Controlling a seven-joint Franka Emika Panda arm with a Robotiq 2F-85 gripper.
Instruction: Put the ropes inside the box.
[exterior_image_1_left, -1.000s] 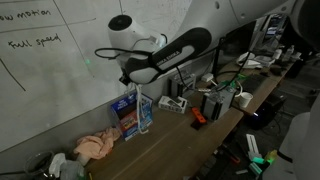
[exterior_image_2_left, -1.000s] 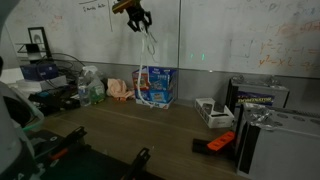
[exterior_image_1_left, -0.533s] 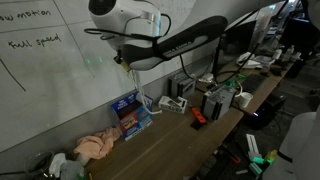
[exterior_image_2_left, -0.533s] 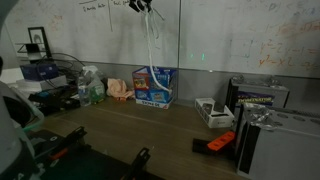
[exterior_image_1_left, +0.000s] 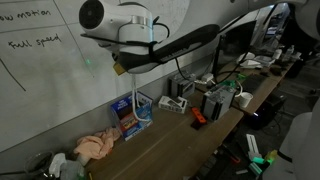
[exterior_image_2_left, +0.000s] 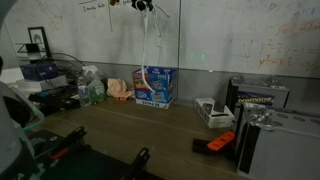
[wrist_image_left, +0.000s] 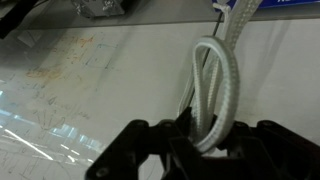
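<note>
Next, I raise the rope clear of the blue box's rim with my gripper first, because the rope's lower end (exterior_image_2_left: 147, 85) hangs along the box's front. Then I should lower the rope into the box's opening (exterior_image_2_left: 156, 70).
My gripper (wrist_image_left: 200, 140) is shut on a looped white rope (wrist_image_left: 218, 85). In an exterior view the gripper (exterior_image_2_left: 144, 5) is high up at the top of the frame in front of the whiteboard, and the rope (exterior_image_2_left: 150, 45) hangs straight down from it towards the blue box (exterior_image_2_left: 153, 86) on the wooden table. In an exterior view the gripper (exterior_image_1_left: 120, 66) is above the blue box (exterior_image_1_left: 131, 113), and the rope (exterior_image_1_left: 132, 92) hangs down in front of it. The rope's lower end is in front of the box.
A pink cloth (exterior_image_1_left: 96, 146) lies beside the box on the table (exterior_image_2_left: 130, 130). Grey equipment boxes (exterior_image_2_left: 258, 100), a white tray (exterior_image_2_left: 212, 112) and an orange-black tool (exterior_image_2_left: 216, 143) sit further along. Clutter (exterior_image_2_left: 50, 90) stands at the table's end. The whiteboard (exterior_image_2_left: 230, 40) is close behind.
The arm has risen, lifting the gripper to the top of the frame. The rope has been drawn up but still hangs loose in front of the box.
</note>
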